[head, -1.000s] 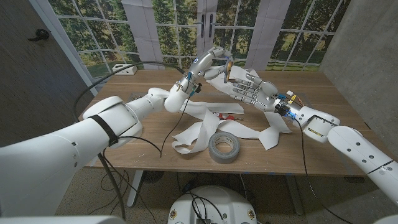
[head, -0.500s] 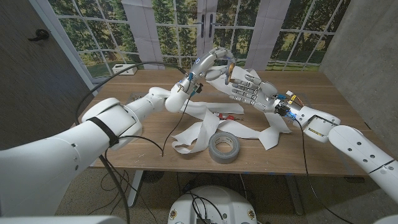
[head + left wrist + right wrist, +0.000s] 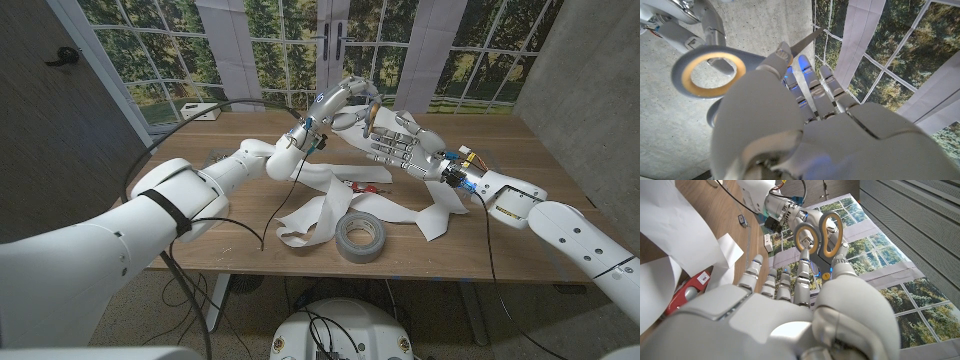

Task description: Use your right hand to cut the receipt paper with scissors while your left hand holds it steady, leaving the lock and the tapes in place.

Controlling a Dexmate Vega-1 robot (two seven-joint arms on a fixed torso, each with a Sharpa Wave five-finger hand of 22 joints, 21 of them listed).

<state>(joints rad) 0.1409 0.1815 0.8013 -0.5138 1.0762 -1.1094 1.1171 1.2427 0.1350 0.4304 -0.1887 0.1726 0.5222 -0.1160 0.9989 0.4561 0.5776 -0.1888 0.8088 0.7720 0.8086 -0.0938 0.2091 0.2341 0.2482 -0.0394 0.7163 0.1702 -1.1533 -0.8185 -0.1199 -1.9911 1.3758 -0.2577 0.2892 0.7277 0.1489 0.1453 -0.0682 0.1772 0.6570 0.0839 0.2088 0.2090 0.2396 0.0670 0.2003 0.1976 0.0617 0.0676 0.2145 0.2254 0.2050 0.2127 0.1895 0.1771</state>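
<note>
The handle rings (image 3: 807,237) are bigger across than my right gripper's slim fingers. The scissors (image 3: 823,262) will therefore swing around those fingers when I turn the scissors' blades.
My left hand (image 3: 338,100) is raised above the far middle of the table and grips the scissors (image 3: 368,116) by the blade end, with their grey and orange handle rings (image 3: 820,227) turned toward my right hand. My right hand (image 3: 395,143) stands just beside them with its fingers spread, and its fingertips (image 3: 805,255) reach up to the rings; nothing is gripped in it. The handle ring (image 3: 705,75) and a blade tip (image 3: 810,39) stick out past my left hand (image 3: 790,115). The white receipt paper (image 3: 318,214) lies crumpled on the table below both hands.
A grey tape roll (image 3: 359,237) sits near the table's front edge. A red hand tool (image 3: 360,188) lies among the paper. A black cable (image 3: 290,190) crosses the table. A white power strip (image 3: 200,112) lies at the far left corner.
My left hand with the scissors has edged slightly toward my right hand. Paper, tape and lock have not moved.
</note>
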